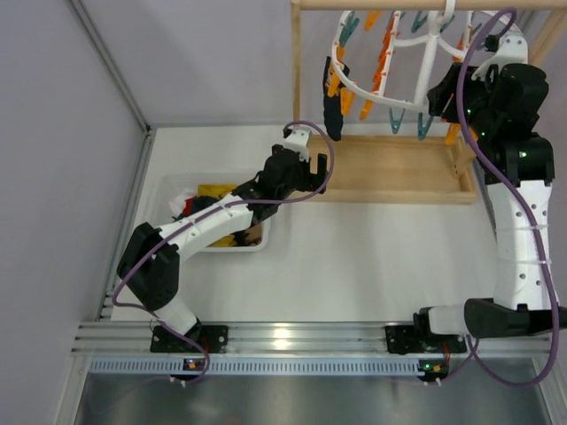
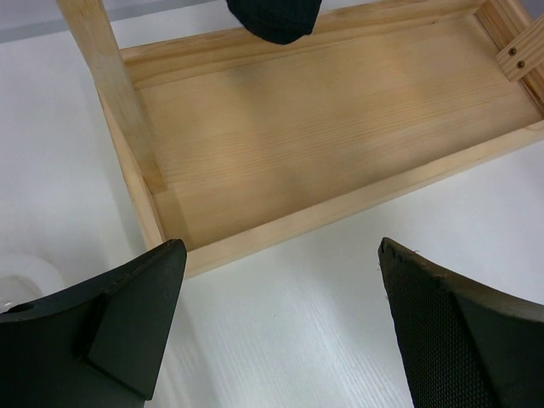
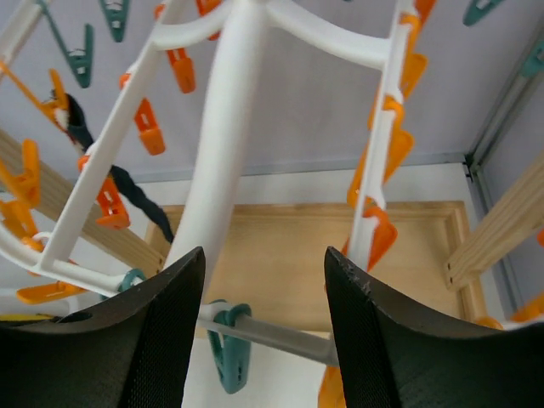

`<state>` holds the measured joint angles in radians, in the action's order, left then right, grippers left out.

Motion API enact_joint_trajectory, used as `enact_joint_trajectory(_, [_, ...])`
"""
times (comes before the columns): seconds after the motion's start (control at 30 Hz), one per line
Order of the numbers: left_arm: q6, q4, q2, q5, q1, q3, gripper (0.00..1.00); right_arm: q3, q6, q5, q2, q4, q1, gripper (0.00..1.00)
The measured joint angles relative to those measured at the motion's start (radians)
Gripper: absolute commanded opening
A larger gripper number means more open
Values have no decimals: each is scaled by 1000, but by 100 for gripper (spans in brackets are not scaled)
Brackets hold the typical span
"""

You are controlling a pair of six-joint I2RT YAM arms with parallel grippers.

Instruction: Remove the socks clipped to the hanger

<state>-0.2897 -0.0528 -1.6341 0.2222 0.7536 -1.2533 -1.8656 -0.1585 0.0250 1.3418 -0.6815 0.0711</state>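
The white hanger hangs by its hook (image 1: 446,12), so I expect it to swing along, still clipped to the dark navy sock (image 1: 333,108), when I pull the sock.
The white oval hanger (image 1: 427,55) with orange and teal clips hangs from the wooden rack's top bar. One dark navy sock (image 1: 332,111) hangs clipped at its left side; it also shows in the right wrist view (image 3: 127,183), and its toe shows in the left wrist view (image 2: 272,21). My left gripper (image 1: 312,149) is open and empty just below and in front of this sock (image 2: 280,248). My right gripper (image 1: 440,99) is open at the hanger's right side, with nothing (image 3: 280,338) between its jaws (image 3: 263,255). A mustard yellow sock (image 1: 213,189) lies in the bin. The patterned sock is not discernible.
A white bin (image 1: 259,244) with mixed clothes sits under my left forearm. The wooden rack has a tray base (image 1: 399,173) and an upright post (image 1: 296,71), which shows close in the left wrist view (image 2: 106,76). Grey walls stand at left and back.
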Motion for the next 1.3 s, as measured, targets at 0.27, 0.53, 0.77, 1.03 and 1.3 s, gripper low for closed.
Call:
enact_joint_trajectory(0.27, [1, 0, 3, 0, 0, 1, 98, 9, 1, 106, 26, -8, -211, 56])
enact_joint_trajectory(0.53, [2, 0, 16, -2, 0, 5, 98, 2, 14, 160, 60, -16, -257, 58])
enact_joint_trajectory(0.77, [8, 1, -10, -16, 0, -74, 98, -102, 37, 161, 89, -64, -266, 60])
enact_joint_trajectory(1.03, [30, -71, -119, -204, -53, -207, 98, -216, 63, 174, 124, -97, -296, 64])
enact_joint_trajectory(1.3, [69, -104, -290, -364, -139, -319, 98, -244, 70, 228, 152, -126, -300, 68])
